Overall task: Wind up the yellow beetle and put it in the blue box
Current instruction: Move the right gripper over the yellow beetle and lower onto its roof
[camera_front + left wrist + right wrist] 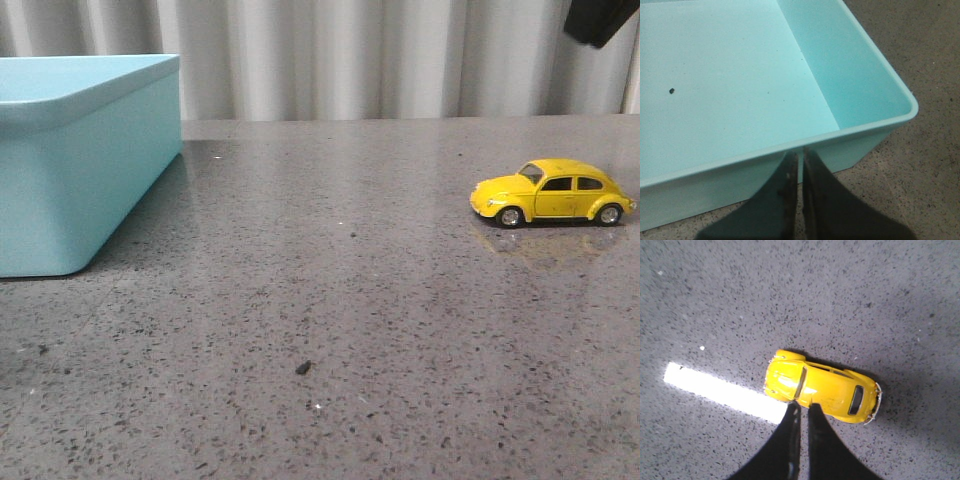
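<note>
The yellow beetle lies slanted [822, 385] below my shut right gripper, so I will keep the gripper shut, turn square to the beetle's roof [827, 390] and pull the beetle back to wind it.
The yellow beetle [552, 192] stands on its wheels at the right of the table, nose pointing left. From above, the right wrist view shows its roof and rear window [822, 386], with my right gripper [804, 407] shut just over its side and holding nothing. In the front view only a dark piece of the right arm [598, 20] shows, high above the car. The blue box [80, 170] sits at the far left. My left gripper [800, 154] hangs shut over the box's near wall [880, 125], empty. The box's floor holds only a dark speck [671, 91].
The tabletop [330, 280] is grey speckled stone, with a pale pleated curtain [380, 55] behind it. A small dark crumb [303, 368] lies near the front middle. A bright strip of reflected light [720, 392] lies on the stone beside the car.
</note>
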Controlling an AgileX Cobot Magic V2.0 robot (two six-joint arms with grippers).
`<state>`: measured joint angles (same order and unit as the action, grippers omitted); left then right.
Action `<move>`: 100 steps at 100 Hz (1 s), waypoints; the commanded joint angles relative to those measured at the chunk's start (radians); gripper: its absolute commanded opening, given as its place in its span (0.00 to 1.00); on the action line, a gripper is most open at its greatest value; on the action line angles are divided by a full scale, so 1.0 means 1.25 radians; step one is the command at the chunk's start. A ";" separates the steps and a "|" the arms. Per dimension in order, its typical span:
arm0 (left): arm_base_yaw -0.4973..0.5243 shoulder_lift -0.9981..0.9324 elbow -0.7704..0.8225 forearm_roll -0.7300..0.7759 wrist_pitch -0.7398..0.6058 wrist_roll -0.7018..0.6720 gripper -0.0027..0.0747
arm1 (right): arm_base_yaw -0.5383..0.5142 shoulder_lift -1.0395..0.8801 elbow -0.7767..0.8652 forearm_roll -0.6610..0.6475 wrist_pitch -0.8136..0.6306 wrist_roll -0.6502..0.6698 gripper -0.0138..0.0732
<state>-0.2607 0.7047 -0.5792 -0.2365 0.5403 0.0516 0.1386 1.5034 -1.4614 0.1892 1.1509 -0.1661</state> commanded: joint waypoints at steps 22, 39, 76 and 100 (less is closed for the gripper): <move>-0.006 0.004 -0.029 -0.014 -0.046 -0.002 0.01 | 0.020 0.052 -0.029 -0.028 0.004 0.001 0.11; -0.006 0.004 -0.029 -0.012 -0.046 0.000 0.01 | 0.020 0.074 -0.029 -0.034 0.010 0.001 0.11; -0.006 0.004 -0.029 -0.007 -0.041 0.036 0.01 | 0.020 0.113 -0.026 -0.022 0.012 0.001 0.11; -0.006 0.004 -0.029 -0.007 -0.041 0.036 0.01 | 0.020 0.122 -0.024 -0.016 -0.001 0.001 0.11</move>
<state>-0.2607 0.7047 -0.5792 -0.2364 0.5451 0.0955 0.1633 1.6862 -1.4653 0.1564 1.1765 -0.1641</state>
